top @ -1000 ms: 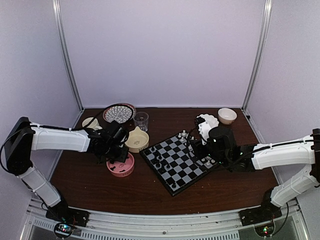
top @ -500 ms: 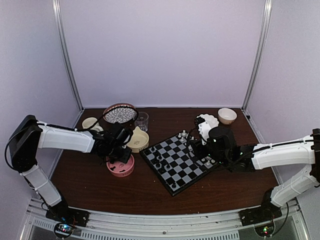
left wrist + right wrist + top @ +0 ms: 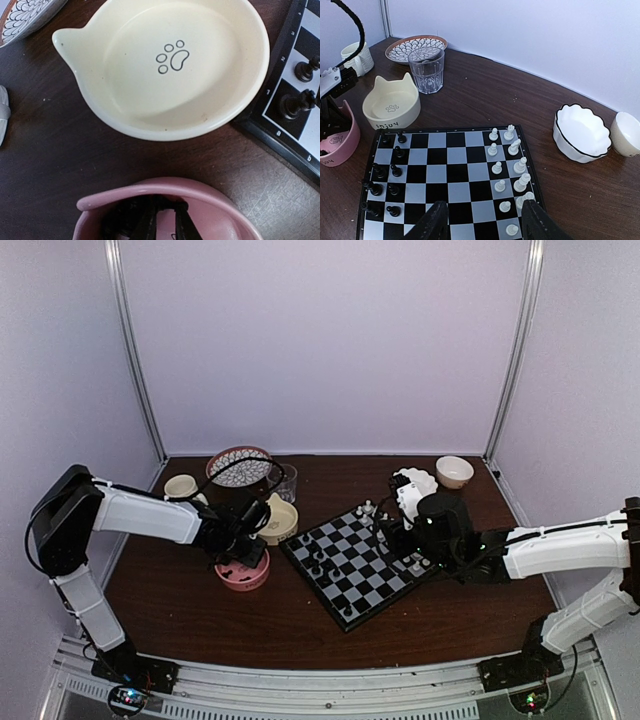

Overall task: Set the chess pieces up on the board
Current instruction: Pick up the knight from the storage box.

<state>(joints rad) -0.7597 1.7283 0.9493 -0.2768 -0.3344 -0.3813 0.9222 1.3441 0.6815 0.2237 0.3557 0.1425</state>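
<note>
The dark piece (image 3: 180,204) is lying lengthwise across my left gripper's fingers next to the side of the pink bowl. I need to open the fingers, move back and line up across its body (image 3: 172,203).
The board (image 3: 355,565) lies at an angle in the middle of the table. Several black chess pieces (image 3: 395,171) stand on its two left files, and two of them (image 3: 300,102) show at the board's edge in the left wrist view. White chessmen (image 3: 510,165) line the right files. My left gripper (image 3: 167,205) reaches down into the pink bowl (image 3: 165,184), its fingers nearly together with a dark piece between the tips. More dark pieces (image 3: 115,220) lie in that bowl. My right gripper (image 3: 487,220) hovers open over the board's near edge, holding nothing.
A cream cat-shaped bowl (image 3: 165,65) sits between the pink bowl (image 3: 241,572) and the board. Behind it are a glass (image 3: 426,70), a patterned plate (image 3: 416,47) and a cream cup (image 3: 357,57). A white scalloped bowl (image 3: 581,132) and a small beige bowl (image 3: 454,471) stand at the right.
The left arm has swung a little to the right, its gripper staying in the pink bowl. The right arm has not moved.
</note>
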